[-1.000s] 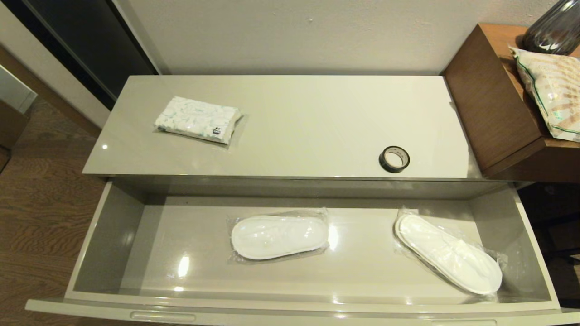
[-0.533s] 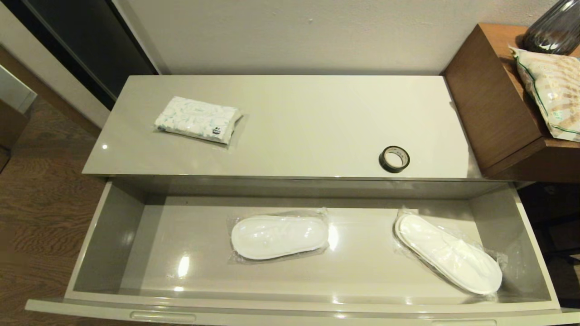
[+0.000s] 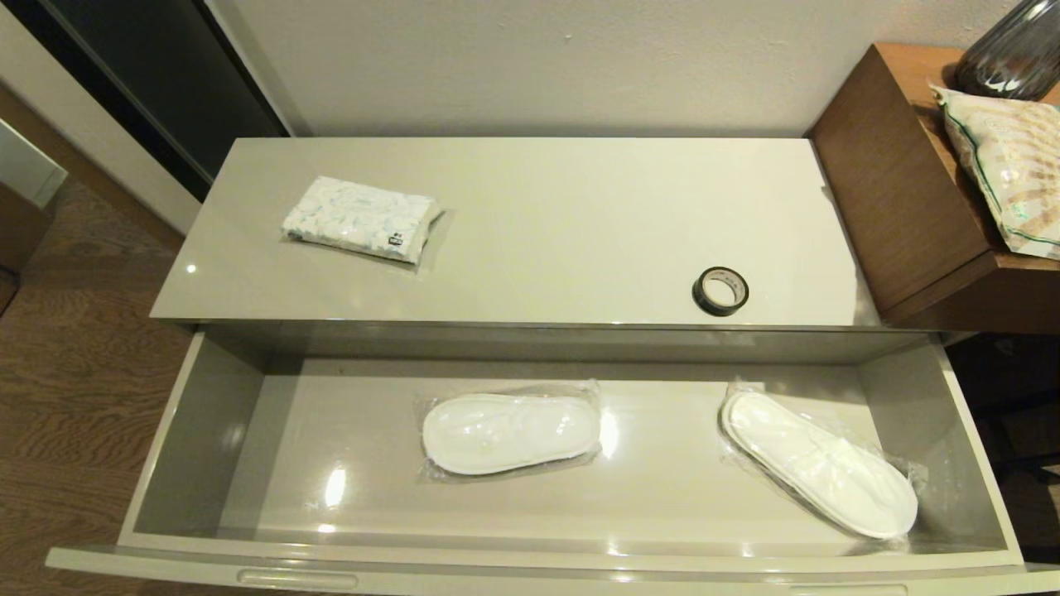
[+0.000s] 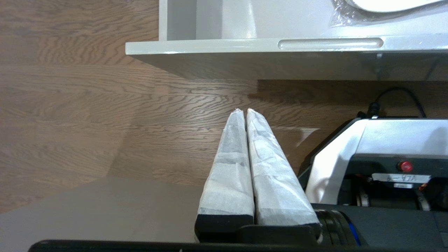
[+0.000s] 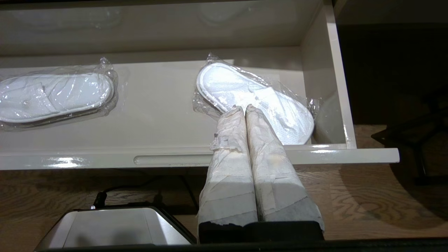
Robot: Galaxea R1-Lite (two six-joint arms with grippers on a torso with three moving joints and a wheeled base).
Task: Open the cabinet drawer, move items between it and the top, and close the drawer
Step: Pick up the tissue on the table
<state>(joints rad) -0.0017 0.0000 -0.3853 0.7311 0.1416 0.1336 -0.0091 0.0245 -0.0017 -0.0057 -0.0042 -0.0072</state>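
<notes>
I can see the drawer fully out (image 3: pixel 333 437) and the white tissue pack lying clear, so I should now move my left gripper toward the pack (image 3: pixel 363 220) until its open fingers are on both sides of it.
The cabinet drawer (image 3: pixel 199 430) stands pulled fully out, with two white slippers in clear wrap inside: one (image 3: pixel 509 432) near the middle, one (image 3: pixel 820 473) at the right end. On the top (image 3: pixel 563 223) lie the white tissue pack (image 3: pixel 360 218) at the left and the black tape roll (image 3: pixel 720 290) near the front right edge. Neither arm shows in the head view. My left gripper (image 4: pixel 244 110) is shut and empty, over the wood floor short of the drawer's front pull (image 4: pixel 330 43). My right gripper (image 5: pixel 239 107) is shut and empty, hanging before the drawer front (image 5: pixel 168 160).
A taller brown wooden table (image 3: pixel 903 199) stands at the cabinet's right, carrying a packaged bag (image 3: pixel 1006 165) and a dark glass vase (image 3: pixel 1014 54). Wood floor (image 3: pixel 66 372) lies to the left. The robot's own base (image 4: pixel 385 164) sits below the drawer front.
The head view shows nothing moved: drawer, slippers, tissue pack and tape roll stay where they were.
</notes>
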